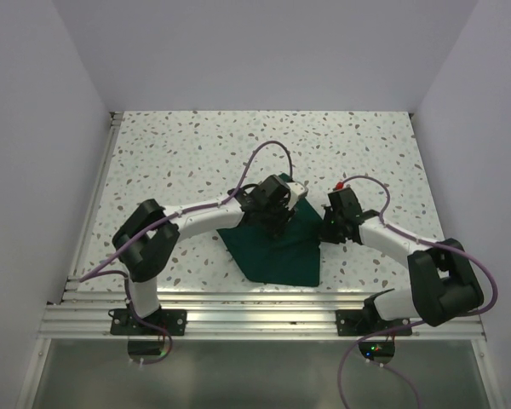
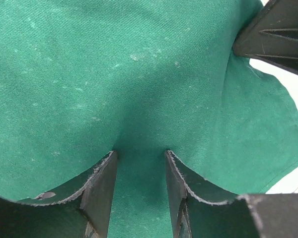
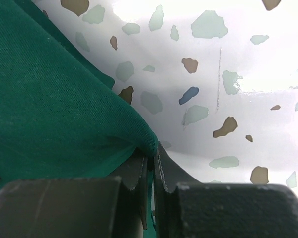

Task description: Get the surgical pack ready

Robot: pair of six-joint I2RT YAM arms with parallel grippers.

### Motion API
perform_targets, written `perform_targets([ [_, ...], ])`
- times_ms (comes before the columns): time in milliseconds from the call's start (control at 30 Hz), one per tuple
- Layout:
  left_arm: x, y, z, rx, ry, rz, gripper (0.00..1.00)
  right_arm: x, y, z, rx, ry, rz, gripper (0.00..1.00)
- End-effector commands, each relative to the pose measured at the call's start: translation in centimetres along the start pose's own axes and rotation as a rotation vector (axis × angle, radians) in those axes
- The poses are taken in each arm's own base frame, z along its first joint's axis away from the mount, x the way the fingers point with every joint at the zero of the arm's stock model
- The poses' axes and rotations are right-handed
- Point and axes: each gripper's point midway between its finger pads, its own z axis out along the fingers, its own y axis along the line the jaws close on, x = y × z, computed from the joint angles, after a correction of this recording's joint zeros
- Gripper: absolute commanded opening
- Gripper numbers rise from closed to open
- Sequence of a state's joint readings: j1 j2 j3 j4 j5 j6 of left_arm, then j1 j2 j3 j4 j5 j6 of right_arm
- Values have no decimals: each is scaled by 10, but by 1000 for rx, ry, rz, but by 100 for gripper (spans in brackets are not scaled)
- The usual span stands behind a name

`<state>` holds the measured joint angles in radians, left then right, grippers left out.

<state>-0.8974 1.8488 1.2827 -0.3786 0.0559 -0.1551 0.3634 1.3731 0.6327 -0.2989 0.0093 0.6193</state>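
My right gripper has the sheet only by a fold at its edge [image 3: 145, 135]. Next, my left gripper pinches the fabric [image 2: 141, 156] between its open fingers before both grippers lift.
The surgical pack [image 1: 277, 251] is a dark green fabric sheet lying partly folded at the table's middle front. My left gripper [image 1: 277, 223] is over its far part. In the left wrist view its fingertips [image 2: 140, 152] stand apart and press down into the fabric [image 2: 114, 74], which dents around them. My right gripper [image 1: 326, 223] is at the sheet's right corner. In the right wrist view its jaws [image 3: 151, 157] are shut on a fold of the green fabric [image 3: 54, 109], lifted a little off the table. One right finger [image 2: 278, 34] shows at the top right of the left wrist view.
The speckled terrazzo table [image 1: 196, 153] extends behind and to both sides of the sheet. White walls [image 1: 34, 128] close in left, right and back. A ribbed metal rail [image 1: 255, 311] runs along the near edge by the arm bases.
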Motion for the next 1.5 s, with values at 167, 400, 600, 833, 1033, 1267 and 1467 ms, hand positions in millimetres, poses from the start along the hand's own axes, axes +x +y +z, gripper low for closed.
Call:
perform_targets([
  [167, -17, -16, -22, 65, -39, -18, 57, -14, -7, -2, 42, -37, -8, 5],
  [400, -41, -26, -51, 100, -117, -16, 68, -14, -6, -3, 33, -42, -6, 6],
  [600, -20, -26, -38, 98, -31, -11, 61, -16, -6, -2, 33, -42, -7, 6],
  [833, 10, -26, 5, 101, 67, -18, 61, -15, -4, -5, 19, -46, 2, 8],
  [1033, 28, -29, 25, 97, 105, -15, 61, -16, -6, -9, 7, -65, 15, 14],
  [1267, 58, -26, 46, 45, 200, -3, 48, -21, -3, -13, -20, -90, 31, 17],
  [1467, 75, -23, 57, -16, 243, -7, 15, -23, -4, -14, -24, -94, 37, 18],
])
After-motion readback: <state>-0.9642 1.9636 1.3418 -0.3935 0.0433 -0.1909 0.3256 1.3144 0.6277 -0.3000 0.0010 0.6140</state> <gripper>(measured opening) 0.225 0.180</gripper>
